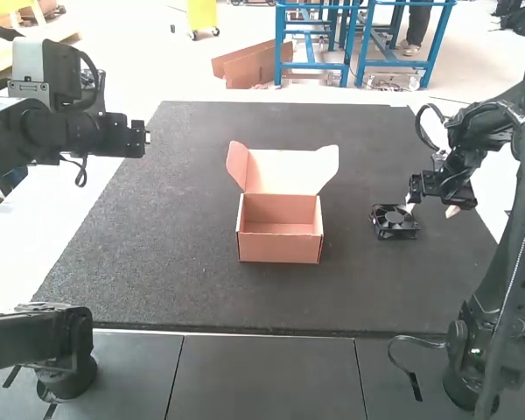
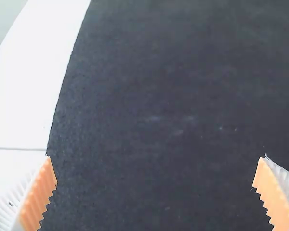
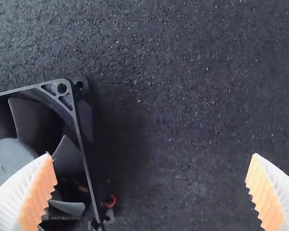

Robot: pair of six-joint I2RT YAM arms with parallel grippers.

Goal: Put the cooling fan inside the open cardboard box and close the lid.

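Observation:
The lid (image 1: 283, 170) is joined to the box's back edge (image 1: 282, 193), so it should swing along with its side flap when I pull the flap forward.
A small black cooling fan (image 1: 395, 221) lies flat on the dark mat, to the right of the open cardboard box (image 1: 280, 226). The box stands mid-mat with its lid (image 1: 284, 169) raised at the back. My right gripper (image 1: 430, 210) hangs open just right of the fan, slightly above the mat. In the right wrist view the fan's frame corner and blades (image 3: 43, 139) sit beside one orange pad (image 3: 36, 192), while the other pad (image 3: 262, 190) is over bare mat. My left gripper (image 2: 154, 197) is open over bare mat near the mat's left edge.
The black mat (image 1: 175, 254) covers most of the table, with white tabletop (image 1: 35, 236) along its left side. The left arm's body (image 1: 61, 131) is held high at the far left. The right arm's base (image 1: 490, 350) stands at the front right.

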